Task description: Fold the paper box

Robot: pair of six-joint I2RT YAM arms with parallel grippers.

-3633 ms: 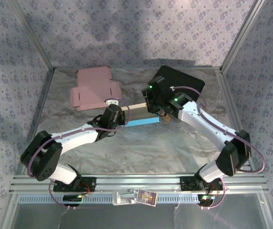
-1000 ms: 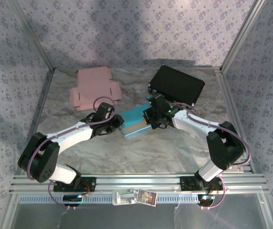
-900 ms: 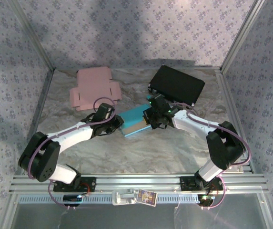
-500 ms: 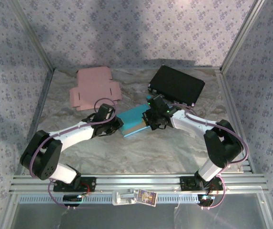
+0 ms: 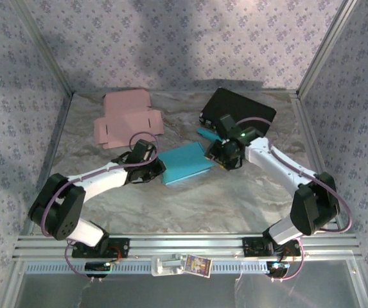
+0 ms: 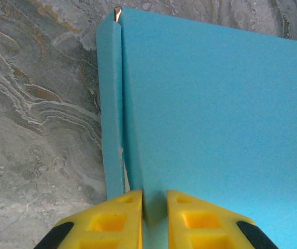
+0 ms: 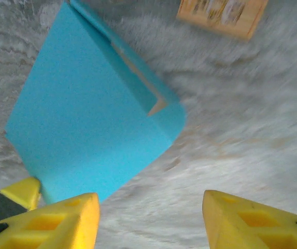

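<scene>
The parted fingertips of my left gripper are over the box's top panel beside the gaping end seam, so next my left gripper needs to move over to that seam and close there.
The blue paper box lies nearly flat in the middle of the marble-patterned table, and a separate teal object lies behind its right end. My left gripper is over the box's top panel, near the box's left edge. In the left wrist view its yellow fingertips are slightly parted beside the gaping end seam of the box, holding nothing. My right gripper hovers just past the box's right end, open and holding nothing. The right wrist view shows its gripper with jaws spread wide over bare table, the box up to the left.
A flat pink cardboard blank lies at the back left. A black case sits at the back right, close behind my right arm. Patterned walls and an aluminium frame enclose the table.
My right gripper has opened, let go of the box and pulled back to the right. The box has dropped flatter onto the table. My left gripper stays near the left edge.
</scene>
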